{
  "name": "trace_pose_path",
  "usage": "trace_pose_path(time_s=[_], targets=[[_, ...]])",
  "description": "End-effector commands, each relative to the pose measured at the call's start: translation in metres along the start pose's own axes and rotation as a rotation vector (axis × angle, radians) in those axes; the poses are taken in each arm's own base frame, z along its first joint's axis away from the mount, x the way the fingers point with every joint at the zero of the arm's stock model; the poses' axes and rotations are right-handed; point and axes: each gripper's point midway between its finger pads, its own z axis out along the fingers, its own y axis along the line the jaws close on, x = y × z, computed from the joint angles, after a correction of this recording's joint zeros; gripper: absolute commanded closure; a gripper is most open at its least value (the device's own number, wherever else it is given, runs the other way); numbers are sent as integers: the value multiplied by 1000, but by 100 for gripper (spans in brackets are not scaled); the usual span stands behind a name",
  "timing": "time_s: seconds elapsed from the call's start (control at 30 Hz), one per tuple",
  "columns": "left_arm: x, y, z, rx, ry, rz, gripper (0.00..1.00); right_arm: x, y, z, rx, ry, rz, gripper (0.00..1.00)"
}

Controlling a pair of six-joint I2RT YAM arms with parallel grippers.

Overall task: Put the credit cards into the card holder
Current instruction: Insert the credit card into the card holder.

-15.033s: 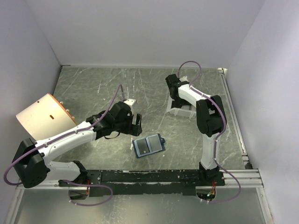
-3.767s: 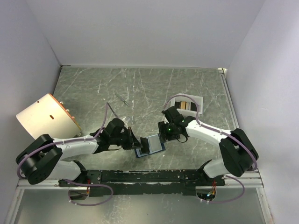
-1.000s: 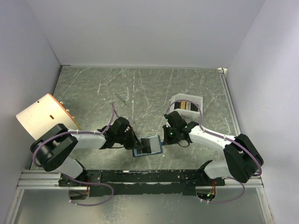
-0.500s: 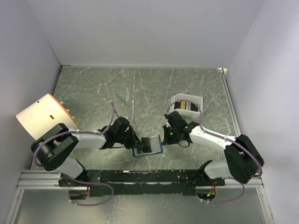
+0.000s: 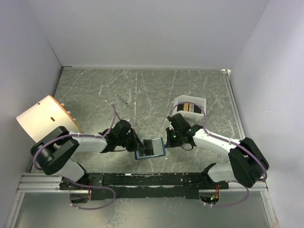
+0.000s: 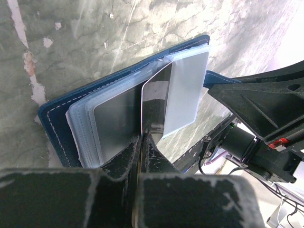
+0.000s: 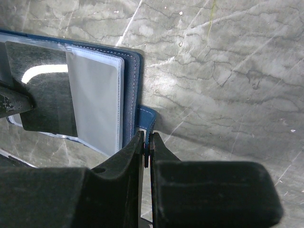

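The dark credit card is bending upward, with only its far edge inside the clear pocket (image 6: pixel 168 92), so the robot's left gripper should open and use the end of its finger to push the card's near edge (image 6: pixel 142 107) farther in.
The dark blue card holder (image 5: pixel 150 148) lies open on the table between both arms, its clear pockets facing up (image 6: pixel 118 118). My left gripper (image 6: pixel 144 138) is shut on a dark credit card (image 6: pixel 154 107), which lies at a low slant over the holder's pockets. In the top view the left gripper (image 5: pixel 137 144) sits at the holder's left side. My right gripper (image 7: pixel 147 145) is shut on the holder's blue snap tab (image 7: pixel 146 118) at its right edge (image 5: pixel 166 140). More credit cards (image 5: pixel 189 108) lie in the white tray.
The white tray (image 5: pixel 195 101) stands behind the right arm. A tan box (image 5: pixel 45 118) leans at the left wall. A small thin object (image 5: pixel 125 101) lies on the table further back.
Earlier the right arm was at the white tray and the left arm was off the holder; both came to the holder. Over the last second nothing visibly moved.
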Motion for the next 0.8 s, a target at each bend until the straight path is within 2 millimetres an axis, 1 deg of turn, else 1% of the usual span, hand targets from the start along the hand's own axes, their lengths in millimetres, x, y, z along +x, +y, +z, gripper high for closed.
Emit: trace_pose_path(time_s=[0.0, 0.13, 0.27, 0.53, 0.63, 0.77], targets=[[4, 13, 3, -39, -28, 13, 93, 2, 3, -3, -17, -8, 6, 98], [8, 10, 9, -42, -25, 23, 93, 2, 5, -3, -26, -11, 14, 99], [8, 10, 14, -46, -28, 23, 93, 2, 7, -3, -33, -12, 22, 99], [3, 12, 11, -59, -79, -8, 93, 1, 7, -7, -31, -26, 38, 99], [4, 9, 11, -48, -88, -9, 93, 1, 9, -7, -47, -34, 49, 99], [10, 2, 17, -47, -74, 11, 93, 3, 16, -7, -84, -31, 72, 100]])
